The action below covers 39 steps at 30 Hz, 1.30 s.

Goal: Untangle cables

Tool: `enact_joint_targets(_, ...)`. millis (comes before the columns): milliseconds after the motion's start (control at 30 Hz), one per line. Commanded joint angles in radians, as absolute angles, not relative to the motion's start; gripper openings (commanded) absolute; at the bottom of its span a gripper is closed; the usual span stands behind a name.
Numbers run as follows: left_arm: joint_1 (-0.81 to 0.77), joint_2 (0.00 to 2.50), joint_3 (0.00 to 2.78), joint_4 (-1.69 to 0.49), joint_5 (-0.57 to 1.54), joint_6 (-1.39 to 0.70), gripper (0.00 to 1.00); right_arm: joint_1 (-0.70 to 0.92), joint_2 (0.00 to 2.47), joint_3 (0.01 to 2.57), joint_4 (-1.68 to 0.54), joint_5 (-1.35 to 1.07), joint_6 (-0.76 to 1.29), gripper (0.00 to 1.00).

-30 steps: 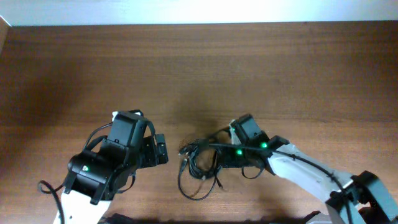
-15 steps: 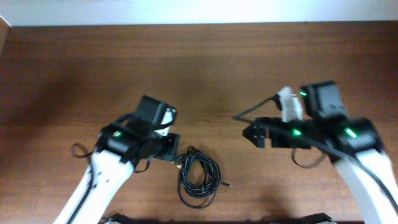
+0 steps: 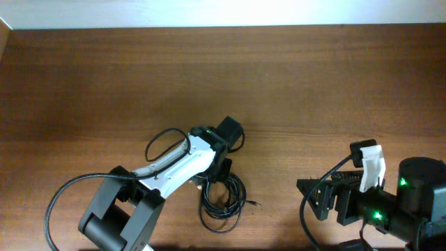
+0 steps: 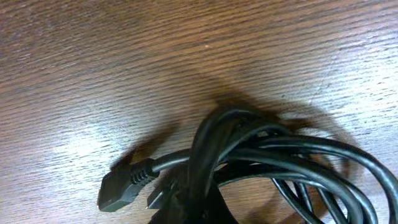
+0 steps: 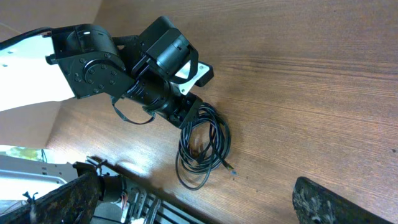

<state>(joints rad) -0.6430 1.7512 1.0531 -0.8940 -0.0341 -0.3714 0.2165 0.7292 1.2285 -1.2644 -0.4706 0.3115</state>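
Observation:
The coil is bunched up, and my left gripper is closed on several strands of cable (image 4: pixel 214 146). I should lift the coil and move my right gripper to its lower loops (image 3: pixel 226 215).
The cables (image 3: pixel 224 201) lie as a small coil of thin black cord on the wooden table, near its front edge. My left gripper (image 3: pixel 221 174) reaches onto the coil's upper left part. In the left wrist view, several cable strands (image 4: pixel 267 146) bunch together and run down into the dark fingers (image 4: pixel 202 208), which are shut on them. A black plug (image 4: pixel 121 188) sticks out to the left. My right gripper (image 3: pixel 313 199) stands open well to the right of the coil. In the right wrist view its two fingertips (image 5: pixel 62 200) are spread wide, with the cables (image 5: pixel 202 146) far beyond them.
The left arm's own thick black wires loop beside it (image 3: pixel 162 139) and near its base (image 3: pixel 59 202). Brown wooden table (image 3: pixel 293 90) stretches toward a pale wall strip at the back. In the right wrist view, the table's front edge and a metal frame (image 5: pixel 134 199) show.
The right gripper let go of the cables, opened, and pulled back to the lower right. The left arm swung right to the coil and shut on it.

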Motion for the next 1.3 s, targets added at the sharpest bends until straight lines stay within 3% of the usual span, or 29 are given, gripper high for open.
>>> enact_joint_targets(0, -0.645, 1.741, 1.072, -0.925, -0.038, -0.415, 0.0, 0.213, 0.731, 1.234, -1.266, -0.459, 0.353, 0.99)
enact_joint_targets(200, -0.631, 1.359, 1.308, -1.027, -0.038, -0.433, 0.0, 0.216, 0.731, 1.234, -1.269, -0.595, 0.389, 0.99)
enact_joint_targets(300, -0.631, 1.112, 1.308, -1.029, -0.05, -0.434, 0.0, 0.216, 0.731, 1.182, -1.259, -0.6, 0.697, 0.99)
enact_joint_targets(433, -0.631, 0.946, 1.308, -1.043, -0.039, -0.535, 0.0, 0.231, 0.732, 1.015, -0.91, -0.844, 0.368, 0.98)
enact_joint_targets(600, -0.631, 0.974, 1.308, -1.046, 0.171, -0.546, 0.0, 0.381, 0.803, 0.999, -0.703, -0.816, 0.24, 0.93)
enact_joint_targets(667, -0.631, 0.978, 1.308, -1.047, 0.208, -0.546, 0.0, 0.49, 0.878, 0.999, -0.646, -0.637, 0.239, 0.85)
enact_joint_targets(767, -0.632, 0.974, 1.308, -1.069, 0.229, -0.545, 0.0, 0.588, 0.962, 0.999, -0.63, -0.426, 0.243, 0.66)
enact_joint_targets(867, -0.632, 0.969, 1.308, -1.104, 0.195, -0.545, 0.0, 0.61, 0.963, 1.007, -0.613, -0.436, 0.244, 0.05)
enact_joint_targets(1000, -0.632, 0.969, 1.308, -1.174, -0.118, -0.546, 0.0, 0.607, 0.799, 1.085, -0.626, -0.44, 0.269, 0.04)
enact_joint_targets(1167, -0.632, 0.996, 1.308, -1.164, -0.155, -0.57, 0.0, 0.607, 0.555, 1.09, -0.694, -0.413, 0.266, 0.04)
enact_joint_targets(1267, -0.632, 1.013, 1.308, -1.161, -0.155, -0.581, 0.0, 0.607, 0.551, 1.09, -0.777, -0.406, 0.266, 0.08)
